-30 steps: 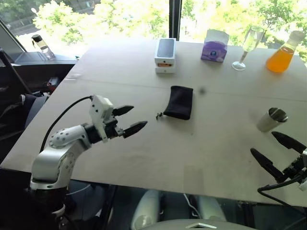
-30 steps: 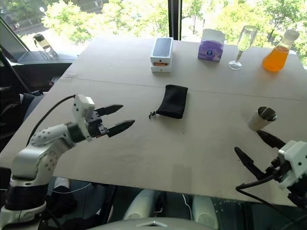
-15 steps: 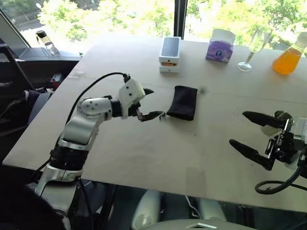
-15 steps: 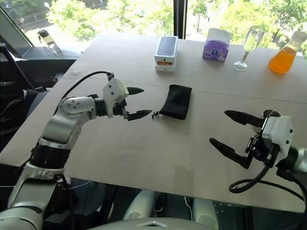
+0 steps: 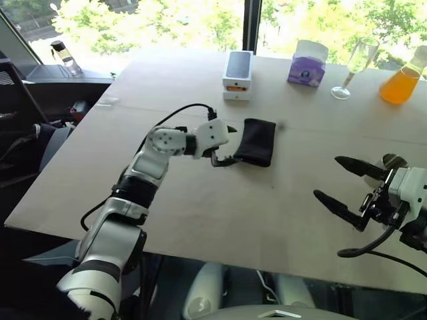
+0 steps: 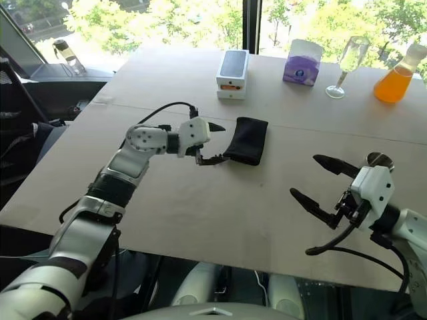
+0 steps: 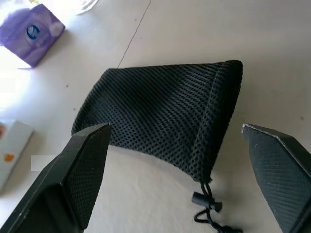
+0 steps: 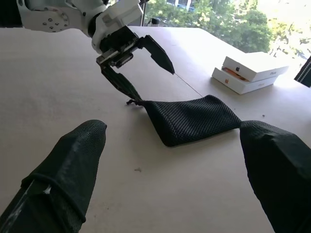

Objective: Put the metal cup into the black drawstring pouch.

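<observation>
My gripper will make the black drawstring pouch (image 5: 257, 141) gape when it lifts the pouch's near end, since the pouch opening's hem (image 7: 221, 119) lies wide and ungathered beside the toggle.
The black drawstring pouch (image 5: 257, 141) lies flat at the middle of the table, its cord and toggle (image 7: 206, 203) at the near-left end. My left gripper (image 5: 229, 144) stands open at that mouth end, one finger on either side of it, nothing held. The left wrist view shows the mesh pouch (image 7: 160, 114) between the two fingers (image 7: 85, 162). The metal cup (image 5: 391, 161) stands upright at the right, partly hidden behind my right gripper (image 5: 325, 177). That gripper is open and empty, hovering to the cup's left and pointing toward the pouch (image 8: 189, 119).
At the far side stand a white phone box (image 5: 237, 75), a purple tissue box (image 5: 305, 63), a champagne glass (image 5: 353, 60) and an orange flask (image 5: 399, 81). A small bottle (image 5: 63, 59) sits on the ledge far left. The table's near edge runs below my right gripper.
My left gripper swung right and forward to the pouch's mouth, its fingers still side by side. The right gripper rose from the table edge and shifted left.
</observation>
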### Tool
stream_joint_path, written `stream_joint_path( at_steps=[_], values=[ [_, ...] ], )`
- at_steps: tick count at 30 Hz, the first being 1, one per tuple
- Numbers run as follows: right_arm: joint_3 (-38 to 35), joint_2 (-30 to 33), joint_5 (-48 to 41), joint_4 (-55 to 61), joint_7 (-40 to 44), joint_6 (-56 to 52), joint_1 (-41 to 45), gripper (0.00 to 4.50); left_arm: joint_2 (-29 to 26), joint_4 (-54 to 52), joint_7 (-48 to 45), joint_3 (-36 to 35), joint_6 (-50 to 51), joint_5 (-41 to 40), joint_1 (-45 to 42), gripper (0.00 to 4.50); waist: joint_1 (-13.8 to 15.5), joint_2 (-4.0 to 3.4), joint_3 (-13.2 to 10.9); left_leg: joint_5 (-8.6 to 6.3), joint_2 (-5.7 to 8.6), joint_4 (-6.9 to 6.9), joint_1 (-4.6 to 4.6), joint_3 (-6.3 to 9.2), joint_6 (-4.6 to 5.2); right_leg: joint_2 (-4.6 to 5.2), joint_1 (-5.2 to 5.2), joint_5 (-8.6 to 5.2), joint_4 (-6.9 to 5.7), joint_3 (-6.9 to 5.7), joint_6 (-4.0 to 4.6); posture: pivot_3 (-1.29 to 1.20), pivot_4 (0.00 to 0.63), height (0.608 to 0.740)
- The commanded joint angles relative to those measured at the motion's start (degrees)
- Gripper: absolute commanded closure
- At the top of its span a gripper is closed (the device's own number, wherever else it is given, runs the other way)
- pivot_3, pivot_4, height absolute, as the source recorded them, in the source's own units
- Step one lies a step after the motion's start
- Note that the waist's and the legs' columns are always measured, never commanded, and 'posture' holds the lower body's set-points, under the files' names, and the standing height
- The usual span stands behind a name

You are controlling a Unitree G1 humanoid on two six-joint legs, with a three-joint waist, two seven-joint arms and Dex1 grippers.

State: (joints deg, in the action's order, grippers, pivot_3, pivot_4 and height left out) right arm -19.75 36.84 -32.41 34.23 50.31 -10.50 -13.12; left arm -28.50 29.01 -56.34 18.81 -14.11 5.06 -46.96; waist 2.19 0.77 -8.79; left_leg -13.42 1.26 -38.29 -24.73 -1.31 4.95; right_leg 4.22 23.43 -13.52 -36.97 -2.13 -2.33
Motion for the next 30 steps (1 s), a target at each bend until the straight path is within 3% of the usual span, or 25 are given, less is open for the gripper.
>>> stream_joint_path(
  at_steps=[1, 11, 20, 30],
  values=[
    [0.29, -0.75, 0.91, 1.81, -1.41, 1.76, -0.28, 0.0, 0.72, 2.39, 6.27, 1.03, -6.24, 5.81, -1.19, 0.0, 0.04, 0.0, 0.0, 0.0, -0.01, 0.0, 0.01, 0.0, 0.01, 0.0, 0.0, 0.01, -0.01, 0.0, -0.01, 0.0, 0.15, 0.74],
    [0.73, -0.97, 1.76, 1.33, -2.25, 2.16, -0.16, 0.0, 2.51, 9.94, 12.86, 3.13, -13.61, 13.35, -3.57, 0.0, 0.13, 0.0, 0.0, -0.01, 0.0, -0.1, 0.01, 0.0, 0.02, -0.03, -0.01, 0.1, -0.1, 0.01, -0.15, 0.0, 0.15, 0.74],
    [-0.02, -0.86, 1.89, 1.51, -2.29, 2.11, -0.95, 0.0, 6.24, 15.6, 15.94, 3.34, -13.26, 15.54, -5.95, 0.0, 0.05, 0.0, 0.0, -0.02, 0.03, -0.14, 0.01, -0.01, 0.05, -0.14, -0.02, 0.11, -0.13, 0.0, -0.18, 0.0, 0.15, 0.74],
    [1.44, -1.72, 3.26, 2.16, -4.25, 1.3, -1.74, 0.0, 9.91, 19.46, 9.67, 1.01, -9.73, 10.08, -7.68, 4.35, 0.04, 0.0, 0.0, -0.02, 0.04, -0.2, 0.02, -0.03, 0.05, -0.15, -0.02, 0.11, -0.25, 0.01, -0.18, 0.0, 0.15, 0.74]
  ],
)
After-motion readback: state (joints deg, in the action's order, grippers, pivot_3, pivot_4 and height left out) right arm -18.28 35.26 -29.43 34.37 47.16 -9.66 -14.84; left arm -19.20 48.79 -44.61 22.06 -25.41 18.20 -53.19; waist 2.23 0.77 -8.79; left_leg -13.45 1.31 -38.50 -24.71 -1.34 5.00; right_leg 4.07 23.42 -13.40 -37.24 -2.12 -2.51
